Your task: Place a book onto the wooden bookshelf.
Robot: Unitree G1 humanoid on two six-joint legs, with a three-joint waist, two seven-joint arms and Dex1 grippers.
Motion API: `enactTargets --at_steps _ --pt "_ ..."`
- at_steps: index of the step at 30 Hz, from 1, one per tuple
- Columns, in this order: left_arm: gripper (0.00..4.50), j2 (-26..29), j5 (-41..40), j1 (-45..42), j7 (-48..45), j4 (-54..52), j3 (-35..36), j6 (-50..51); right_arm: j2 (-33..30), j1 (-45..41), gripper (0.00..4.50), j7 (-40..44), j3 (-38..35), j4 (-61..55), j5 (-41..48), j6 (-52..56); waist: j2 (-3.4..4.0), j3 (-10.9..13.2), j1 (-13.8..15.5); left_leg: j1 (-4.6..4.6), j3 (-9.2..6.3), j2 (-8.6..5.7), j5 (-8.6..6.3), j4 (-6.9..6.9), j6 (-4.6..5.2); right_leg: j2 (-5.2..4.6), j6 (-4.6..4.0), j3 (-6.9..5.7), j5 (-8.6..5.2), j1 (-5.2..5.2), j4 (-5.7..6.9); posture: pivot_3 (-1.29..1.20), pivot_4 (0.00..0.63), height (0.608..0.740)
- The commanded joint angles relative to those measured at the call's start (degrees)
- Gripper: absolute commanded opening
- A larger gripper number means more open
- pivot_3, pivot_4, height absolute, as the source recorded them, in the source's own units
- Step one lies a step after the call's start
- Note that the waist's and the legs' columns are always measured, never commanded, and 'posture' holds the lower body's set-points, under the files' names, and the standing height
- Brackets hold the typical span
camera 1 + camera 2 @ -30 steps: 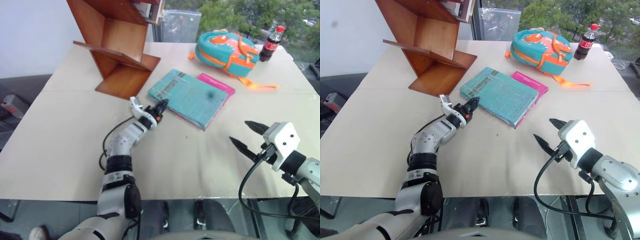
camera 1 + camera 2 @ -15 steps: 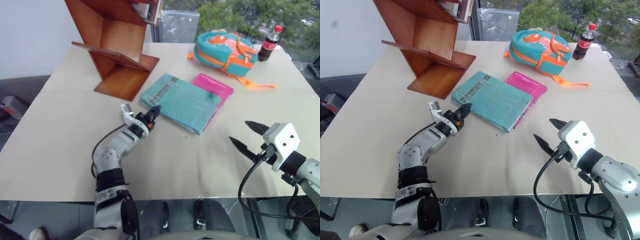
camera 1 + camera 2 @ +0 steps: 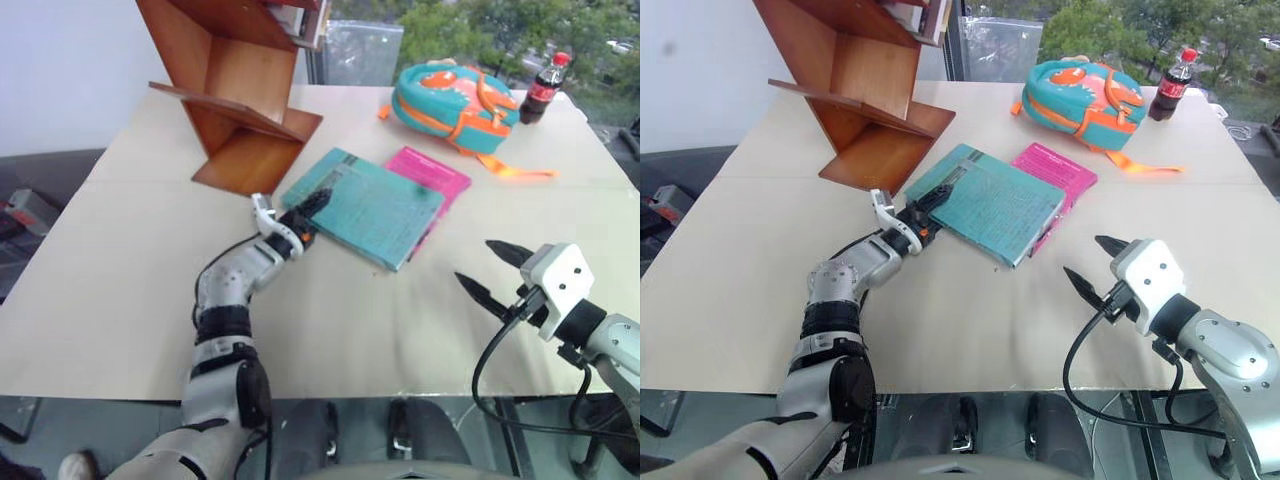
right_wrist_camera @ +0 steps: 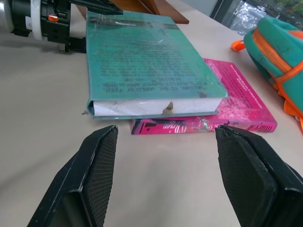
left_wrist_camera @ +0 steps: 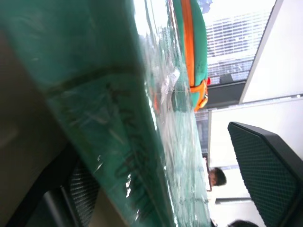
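My gripper will squeeze the book's corner [image 3: 290, 198] into a narrow fold when lifting it, since clear wrap [image 5: 166, 90] wrinkles loosely along the teal book's edge.
The teal book [image 3: 368, 203] lies flat on the table, partly on top of a pink book [image 3: 432, 172]. My left gripper [image 3: 308, 210] is open at the book's near left corner, one finger [image 5: 81, 188] under the edge and the other finger [image 5: 267, 175] above the cover, clear of it. The wooden bookshelf [image 3: 232, 88], with slanted reddish-brown boards, stands at the table's far left, just beyond that corner. Off to the right, my right gripper [image 3: 475, 262] hovers open and empty, pointing at the book [image 4: 142, 61] from its near side.
A teal and orange backpack [image 3: 448, 95] and a cola bottle [image 3: 541, 87] sit at the far right of the beige table [image 3: 120, 260]. Some books stand in the bookshelf's upper part [image 3: 298, 18]. A window lies behind the table.
My left gripper has opened and now straddles the teal book's corner. The teal book has slid a little to the left, uncovering more of the pink one. The right arm has stayed still.
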Motion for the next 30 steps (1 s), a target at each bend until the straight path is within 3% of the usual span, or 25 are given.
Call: enactTargets --at_steps 1,4,9,10,18,23,26,28,30 --pt "3.74 -0.68 0.81 -0.49 -1.13 3.14 -0.06 1.81 0.06 -0.41 3.36 -0.68 -1.77 -3.67 1.39 0.54 0.00 0.00 -0.02 0.00 0.00 -0.01 0.00 0.00 0.00 -0.01 0.00 0.00 0.00 0.00 0.00 0.00 0.150 0.740" --pt "2.66 -1.09 0.22 -0.46 -1.15 3.25 1.01 2.74 0.27 -0.33 3.36 -0.42 -2.46 -5.29 3.83 1.28 0.00 0.00 -0.07 0.00 0.00 0.00 0.00 0.00 0.00 -0.01 0.00 0.01 0.00 0.00 0.00 0.00 0.150 0.740" --pt "0.23 -1.21 -1.68 0.58 0.69 0.31 3.04 5.40 0.30 -0.09 3.36 -0.13 -2.97 -7.51 8.11 1.97 0.00 -0.01 -0.03 0.01 -0.04 0.01 0.00 0.00 0.00 -0.04 0.00 0.00 0.00 0.03 0.00 0.00 0.150 0.740" --pt "0.07 -1.21 -2.49 0.83 1.45 -0.85 3.58 6.26 0.29 -0.21 3.36 -0.26 -2.88 -7.83 8.84 2.09 0.00 -0.01 -0.11 0.02 -0.04 0.00 0.00 0.00 0.00 -0.06 0.00 0.00 0.00 0.03 0.00 0.00 0.150 0.740" --pt "0.07 -1.46 -13.15 3.59 11.46 -16.20 6.79 15.00 0.81 -3.20 3.36 -1.44 -4.10 -9.11 15.88 1.65 -0.09 0.06 -0.23 -0.05 -0.08 0.03 0.00 -0.01 0.00 -0.03 -0.02 0.24 0.01 -0.01 -0.02 0.00 0.150 0.740" --pt "0.07 0.28 -15.60 3.81 13.86 -24.03 4.56 17.45 0.91 -6.31 3.36 -1.71 -5.32 -9.04 20.78 0.46 -0.15 0.09 -0.19 -0.06 -0.07 0.01 0.00 -0.01 -0.01 -0.03 -0.02 0.23 0.01 0.00 -0.03 0.00 0.150 0.740" --pt "0.07 5.52 -8.71 3.70 8.02 -36.60 -4.55 15.38 0.79 -7.99 3.36 -1.85 -8.98 -8.99 27.79 -1.26 -0.30 0.21 -0.18 -0.09 -0.09 0.00 0.00 -0.01 -0.01 -0.01 -0.22 0.20 0.12 -0.01 -0.03 0.00 0.150 0.740" --pt "0.07 11.68 1.73 2.66 3.79 -46.10 -13.18 8.25 0.67 -9.19 3.36 -2.21 -10.68 -8.47 31.29 -2.28 -0.30 0.23 -0.18 -0.10 -0.09 -0.01 0.00 -0.02 -0.02 0.00 -0.23 0.17 0.13 -0.01 -0.05 0.00 0.150 0.740" --pt "0.07 15.55 7.57 0.68 0.32 -51.37 -17.19 2.63 0.50 -10.15 3.36 -2.63 -11.48 -7.70 33.58 -2.95 -0.29 0.22 -0.15 -0.07 -0.05 -0.03 0.00 -0.05 -0.03 0.00 -0.25 0.12 0.14 -0.01 -0.07 0.00 0.150 0.740"
